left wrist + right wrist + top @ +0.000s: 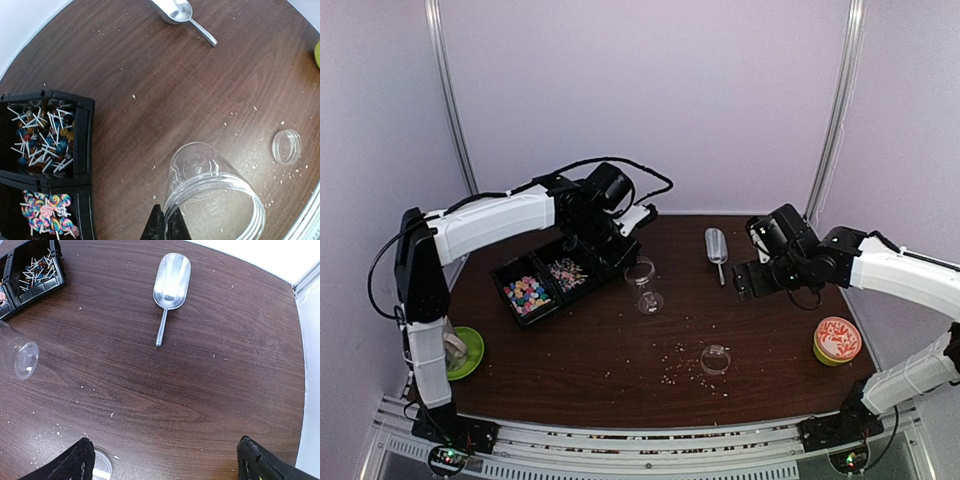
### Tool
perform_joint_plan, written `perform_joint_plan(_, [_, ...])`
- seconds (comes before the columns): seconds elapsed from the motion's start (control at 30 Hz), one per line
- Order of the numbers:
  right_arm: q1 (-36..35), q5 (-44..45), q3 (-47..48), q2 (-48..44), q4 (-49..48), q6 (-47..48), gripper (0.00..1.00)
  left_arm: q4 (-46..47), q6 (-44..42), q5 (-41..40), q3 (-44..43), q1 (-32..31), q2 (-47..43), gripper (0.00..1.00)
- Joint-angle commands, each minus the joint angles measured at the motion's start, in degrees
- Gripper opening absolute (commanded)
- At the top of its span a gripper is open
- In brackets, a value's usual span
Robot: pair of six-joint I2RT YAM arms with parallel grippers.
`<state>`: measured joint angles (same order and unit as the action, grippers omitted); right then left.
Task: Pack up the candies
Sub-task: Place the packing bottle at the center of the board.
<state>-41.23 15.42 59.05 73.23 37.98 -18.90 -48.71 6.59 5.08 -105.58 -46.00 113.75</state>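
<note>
The clear jar's opening (640, 269) faces up and the table (672, 312) near the scoop is free. My left gripper should go on moving there until the bottom of the jar rests.
The candies lie in a black compartment tray (510, 272): bright multicoloured pieces (527, 292), pink-and-white ones (567, 272) (47, 215), and white-stick ones (42, 137). My left gripper (628, 258) (167, 226) is shut on the rim of an empty clear jar (644, 285) (215, 195). The jar hangs tilted, just right of the tray. My right gripper (745, 276) (170, 462) stands wide open above bare table, nothing between its fingers. It is near a metal scoop (716, 245) (170, 285), which lies flat beyond the fingers. The jar's clear lid (716, 358) (286, 146) rests on the table in front.
A green dish (468, 352) sits at the table's left edge. A green container with an orange patterned top (836, 340) stands at the right edge. Pale crumbs (678, 362) are scattered around the lid. White walls enclose the table.
</note>
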Motion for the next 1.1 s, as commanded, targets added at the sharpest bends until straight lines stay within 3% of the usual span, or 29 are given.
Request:
perform_joint_plan(0.0, [0.62,1.76,-1.27,-1.54,0.91,-1.14,1.0,-2.53,0.94,-2.33,-7.54,-0.61,4.47,0.0])
perform_joint_plan(0.2, [1.04,1.81,-2.04,-2.13,0.72,-1.22,0.99,-4.8,1.65,-4.06,-13.49,-1.92,9.23,0.0])
perform_joint_plan(1.07, [1.33,1.13,-4.03,-2.54,-0.62,-1.74,1.0,-4.82,5.48,-6.67,-19.64,-6.63,16.92,0.0])
